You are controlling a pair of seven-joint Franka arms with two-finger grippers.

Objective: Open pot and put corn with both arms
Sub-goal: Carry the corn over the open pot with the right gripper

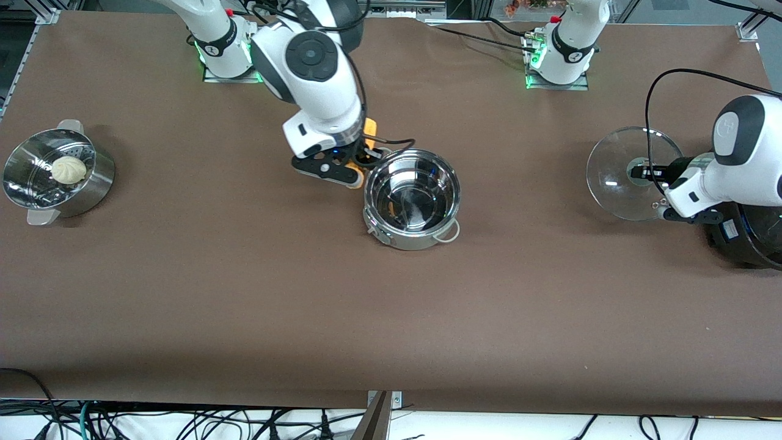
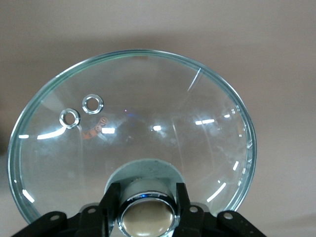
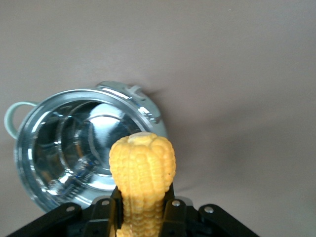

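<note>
My left gripper should bring the glass lid (image 1: 621,179) back toward the pot and set it flat on clear tabletop (image 1: 575,211), because the lid is hanging tilted beside the black cooker.
The shiny steel pot (image 1: 400,239) stands open and empty in the middle of the table. My right gripper (image 1: 361,160) is shut on the yellow corn (image 1: 370,129) and holds it just above the pot's rim, on the side toward the robots' bases. In the right wrist view the corn (image 3: 143,165) stands between the fingers (image 3: 173,210), with the pot (image 3: 39,170) below it. My left gripper (image 1: 643,172) is shut on the tan knob (image 2: 147,219) of the glass lid (image 1: 611,180). It holds the lid tilted over the table at the left arm's end. The lid (image 2: 133,123) fills the left wrist view.
A perforated steel steamer (image 1: 21,189) with a white bun (image 1: 68,169) stands at the right arm's end of the table. A large black cooker (image 1: 748,241) sits beside the held lid, partly under the left arm. Brown table surface lies nearer to the front camera.
</note>
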